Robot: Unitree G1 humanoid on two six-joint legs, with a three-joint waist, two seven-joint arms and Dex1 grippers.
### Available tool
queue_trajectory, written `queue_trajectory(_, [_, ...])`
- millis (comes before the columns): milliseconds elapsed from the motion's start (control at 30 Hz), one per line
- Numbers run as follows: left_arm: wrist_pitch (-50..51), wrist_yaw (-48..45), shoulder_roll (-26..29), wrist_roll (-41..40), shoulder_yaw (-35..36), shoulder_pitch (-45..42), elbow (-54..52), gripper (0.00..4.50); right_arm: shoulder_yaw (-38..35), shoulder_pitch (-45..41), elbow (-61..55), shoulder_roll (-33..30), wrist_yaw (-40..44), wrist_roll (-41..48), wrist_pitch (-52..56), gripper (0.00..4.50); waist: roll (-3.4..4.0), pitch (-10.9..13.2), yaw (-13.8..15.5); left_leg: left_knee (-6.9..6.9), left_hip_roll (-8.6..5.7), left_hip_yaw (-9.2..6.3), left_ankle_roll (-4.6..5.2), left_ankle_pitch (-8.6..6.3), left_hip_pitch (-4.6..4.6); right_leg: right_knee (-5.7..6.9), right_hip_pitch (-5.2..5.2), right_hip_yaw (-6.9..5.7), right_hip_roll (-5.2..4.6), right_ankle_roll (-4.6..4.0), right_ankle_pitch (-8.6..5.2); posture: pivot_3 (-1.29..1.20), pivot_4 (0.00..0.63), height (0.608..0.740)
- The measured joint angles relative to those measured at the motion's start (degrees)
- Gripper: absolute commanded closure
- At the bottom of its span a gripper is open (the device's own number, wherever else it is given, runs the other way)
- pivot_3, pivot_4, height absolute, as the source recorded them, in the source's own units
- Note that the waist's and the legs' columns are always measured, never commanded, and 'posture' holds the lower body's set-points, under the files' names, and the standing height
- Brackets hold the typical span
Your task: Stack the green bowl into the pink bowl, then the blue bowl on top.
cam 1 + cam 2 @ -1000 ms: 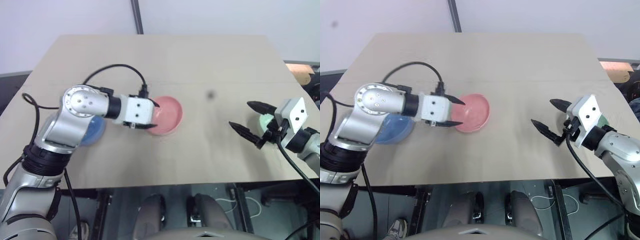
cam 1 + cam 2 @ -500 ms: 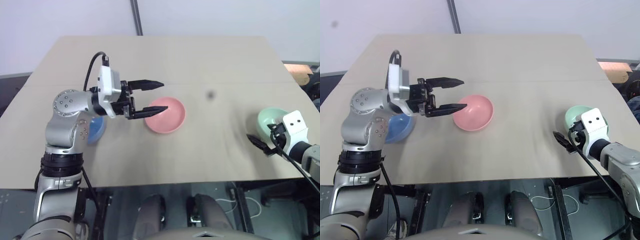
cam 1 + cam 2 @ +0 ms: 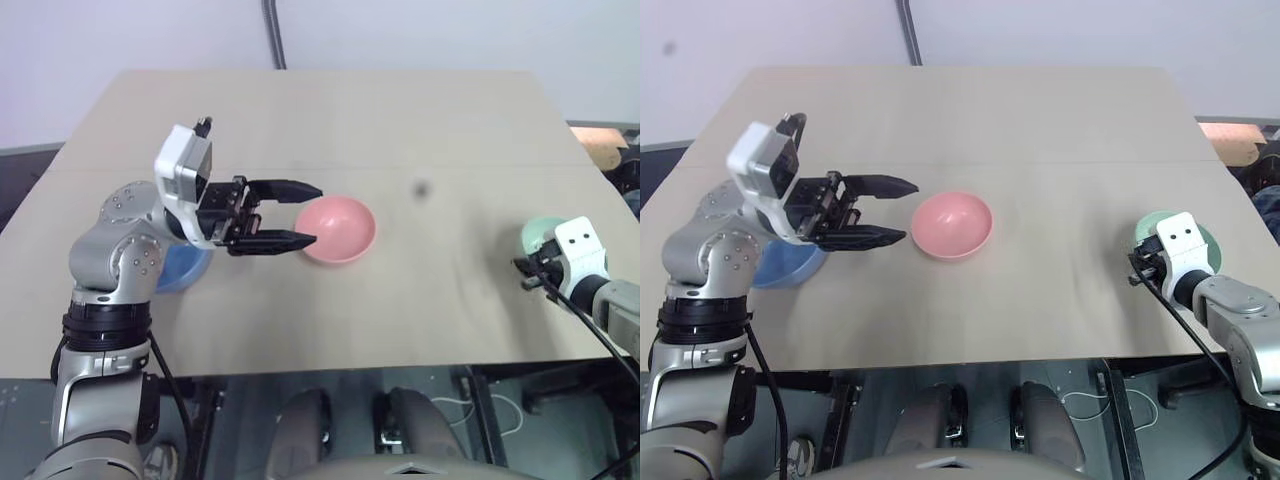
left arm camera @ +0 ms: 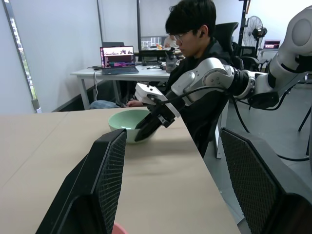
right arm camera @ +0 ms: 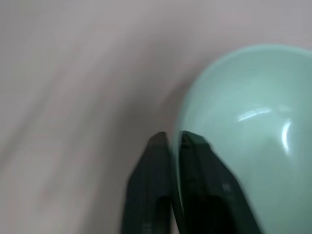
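Note:
I expect the blue bowl to settle deep inside when I lower it, leaving thin bands in sight below, because the green bowl flares toward its rim.
The pink bowl sits upright in the middle of the table. My left gripper hovers just to its left, open and pointing level at it, holding nothing. The blue bowl rests on the table partly hidden under my left arm. At the table's right edge stands the green bowl. My right gripper is shut on its near rim, one finger inside and one outside. The left wrist view looks across the table at the green bowl with the right gripper at its rim.
A person sits at a desk with a laptop just beyond the table's right edge, close behind the green bowl. A small dark spot marks my left eye's lens. The table's front edge lies near both arms.
My right gripper went down to the green bowl and shut on its rim. My left gripper drew back from the pink bowl, rose and rolled, staying open.

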Motion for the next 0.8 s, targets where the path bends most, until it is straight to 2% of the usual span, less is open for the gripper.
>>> queue_trajectory(33, [-0.56,0.34,-0.09,0.34,0.00,0.10,0.00,1.26,0.56,-0.09,0.15,-0.41,0.42,-0.55,-0.79,4.47,0.00,0.00,0.01,0.00,0.00,0.00,0.02,-0.01,0.00,0.00,0.00,0.00,0.00,0.00,0.00,0.00,0.150,0.740])
queue_trajectory(67, [-1.77,0.77,-0.14,1.29,0.05,0.47,0.00,1.02,1.29,-0.52,0.33,-0.59,1.12,-1.26,-2.11,4.49,0.00,0.00,-0.01,0.00,0.00,0.00,0.13,-0.08,0.01,0.00,0.00,0.00,0.00,0.00,0.00,0.00,0.150,0.740])
queue_trajectory(167, [-4.64,2.43,-0.85,3.26,0.26,2.08,0.10,0.01,3.82,-4.93,0.41,-0.03,3.31,-1.47,-4.80,4.50,0.02,0.01,-0.32,-0.02,0.02,0.02,0.17,-0.10,0.01,0.03,-0.04,0.02,0.01,0.00,0.00,0.00,0.150,0.740])
queue_trajectory(300, [-6.01,6.07,-0.44,3.97,3.48,5.06,0.72,0.01,9.86,-14.60,-0.54,3.40,7.36,-0.80,-8.68,4.50,0.03,0.03,-0.92,-0.09,0.07,0.01,0.15,-0.09,0.00,0.04,-0.11,0.02,0.06,-0.01,0.00,0.00,0.150,0.740])
queue_trajectory(467, [-6.24,11.06,3.32,5.94,8.68,11.81,1.05,0.01,22.63,-26.93,2.10,12.98,13.22,-0.46,-11.86,4.50,0.00,0.04,-1.31,-0.13,0.06,0.04,-0.04,0.01,-0.10,-0.02,-0.19,0.02,-0.01,-0.02,0.00,0.00,0.150,0.740])
queue_trajectory(700, [-5.66,16.58,5.65,6.03,14.89,16.50,1.32,0.01,34.00,-34.41,10.78,19.46,21.34,-3.75,-18.27,4.50,-0.08,0.05,-0.23,-0.10,0.03,0.03,0.05,-0.04,-0.18,-0.07,-0.23,-0.04,-0.13,-0.24,0.12,0.00,0.150,0.740])
queue_trajectory(767, [-5.66,17.78,5.80,6.19,15.89,18.44,0.25,0.00,35.57,-35.20,13.54,20.30,22.95,-4.74,-19.84,3.64,-0.08,0.05,-0.04,-0.10,0.03,0.04,0.07,-0.05,-0.19,-0.06,-0.23,-0.05,-0.15,-0.26,0.13,0.00,0.150,0.740])
queue_trajectory(800, [-5.62,18.89,5.85,6.63,16.02,19.78,-1.04,0.00,36.42,-35.72,15.60,20.96,23.90,-5.78,-21.22,3.40,-0.09,0.05,0.02,-0.09,0.02,0.03,0.07,-0.05,-0.18,-0.06,-0.23,-0.07,-0.16,-0.26,0.13,0.00,0.150,0.740])
